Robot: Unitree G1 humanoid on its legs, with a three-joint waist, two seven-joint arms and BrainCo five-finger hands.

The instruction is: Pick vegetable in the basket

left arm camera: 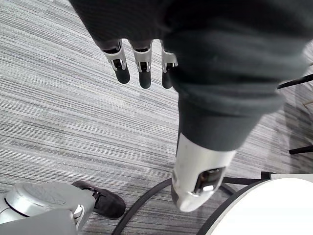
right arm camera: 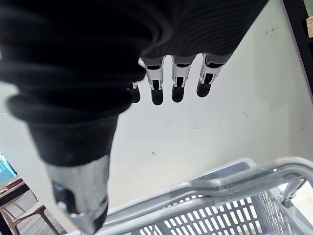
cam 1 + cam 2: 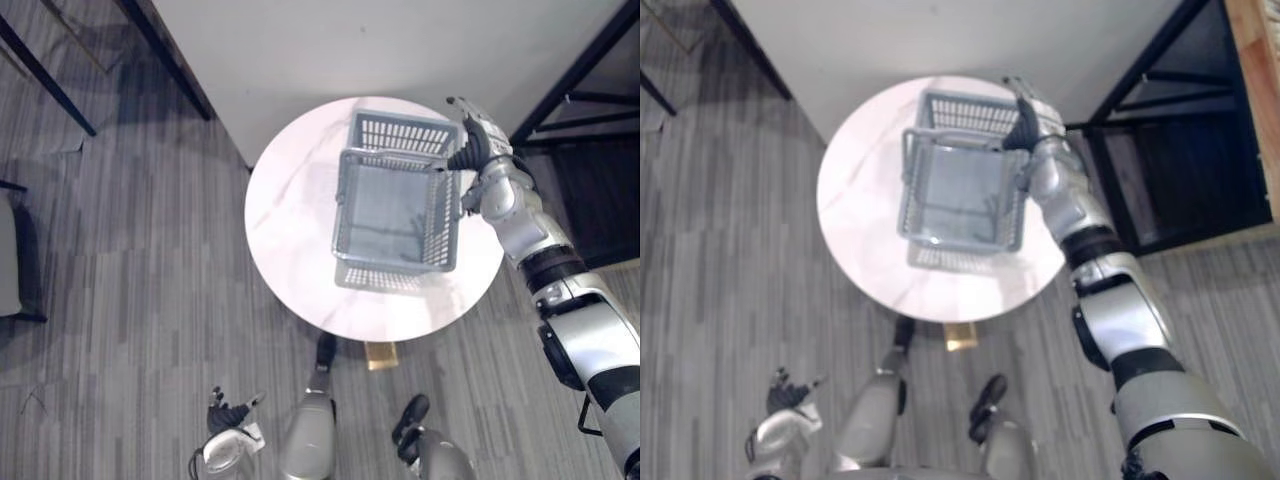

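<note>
The grey handle is joined to the basket's rim (image 3: 390,212) at a pivot (image 2: 284,198). So the basket will hang under the handle with its open side up when I lift it.
A grey plastic basket (image 3: 400,130) stands on a round white marble table (image 3: 290,230), and its inside looks bare. My right hand (image 3: 478,140) hovers over the basket's far right corner with straight fingers (image 2: 178,83), open and holding nothing. In the right wrist view the basket's grey handle (image 2: 254,178) lies just past that hand. My left hand (image 3: 225,415) hangs low by my side over the striped floor. Its fingers (image 1: 142,68) are relaxed and empty.
A white wall (image 3: 350,50) rises right behind the table. A black metal frame (image 3: 590,100) stands at the right and a dark chair (image 3: 15,260) at the far left. A small brown block (image 3: 380,355) lies on the floor at the table's near edge.
</note>
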